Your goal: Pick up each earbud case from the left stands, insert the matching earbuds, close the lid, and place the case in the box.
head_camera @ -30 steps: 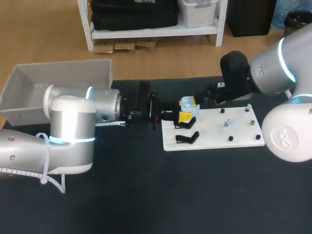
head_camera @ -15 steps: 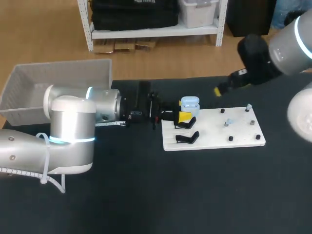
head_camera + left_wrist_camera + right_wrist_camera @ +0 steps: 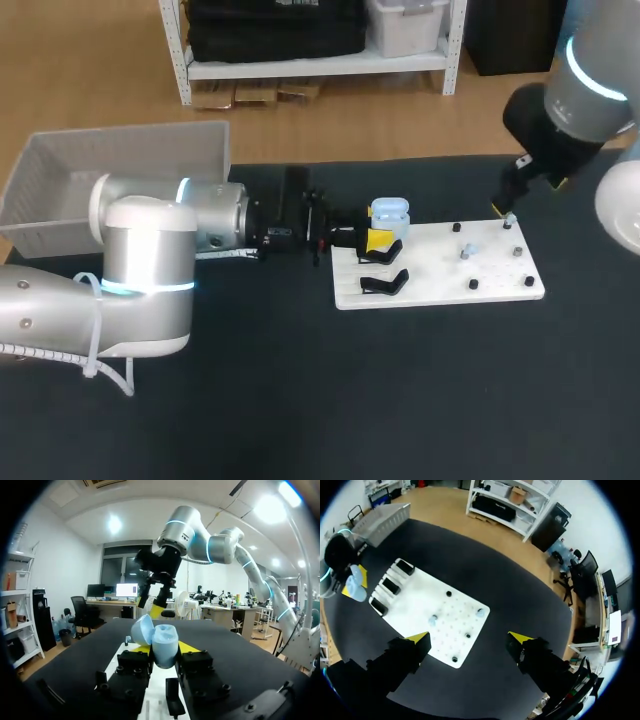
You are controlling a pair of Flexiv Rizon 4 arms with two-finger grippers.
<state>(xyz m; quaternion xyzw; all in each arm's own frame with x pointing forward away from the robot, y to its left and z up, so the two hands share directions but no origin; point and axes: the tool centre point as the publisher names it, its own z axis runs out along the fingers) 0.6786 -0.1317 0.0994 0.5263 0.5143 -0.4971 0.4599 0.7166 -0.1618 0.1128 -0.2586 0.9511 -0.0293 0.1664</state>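
The pale blue earbud (image 3: pixel 510 219) sits over a black corner peg (image 3: pixel 507 226), so it will come off freely when I lift it, and the peg will stay standing.
A light blue earbud case (image 3: pixel 390 212) with its lid raised sits at the left end of the white board (image 3: pixel 440 290). My left gripper (image 3: pixel 378 240) is shut on the case; in the left wrist view the case (image 3: pixel 164 645) stands between its yellow fingertips (image 3: pixel 188 647). Two pale blue earbuds (image 3: pixel 468 250) (image 3: pixel 509 219) rest on pegs at the board's right half. My right gripper (image 3: pixel 503 207) hangs open over the board's far right corner. From the right wrist view its open gripper (image 3: pixel 469 640) looks down on the board (image 3: pixel 415 597) and the earbuds (image 3: pixel 434 620) (image 3: pixel 480 613).
An empty black stand (image 3: pixel 383 283) sits on the board in front of the held case. Small black pegs (image 3: pixel 473 285) dot the board's right side. A white basket (image 3: pixel 120 170) stands at the back left, behind my left arm.
My right arm has pulled away from beside the case, swung up and to the right, and come down over the board's far right corner. The left arm has kept still with the case.
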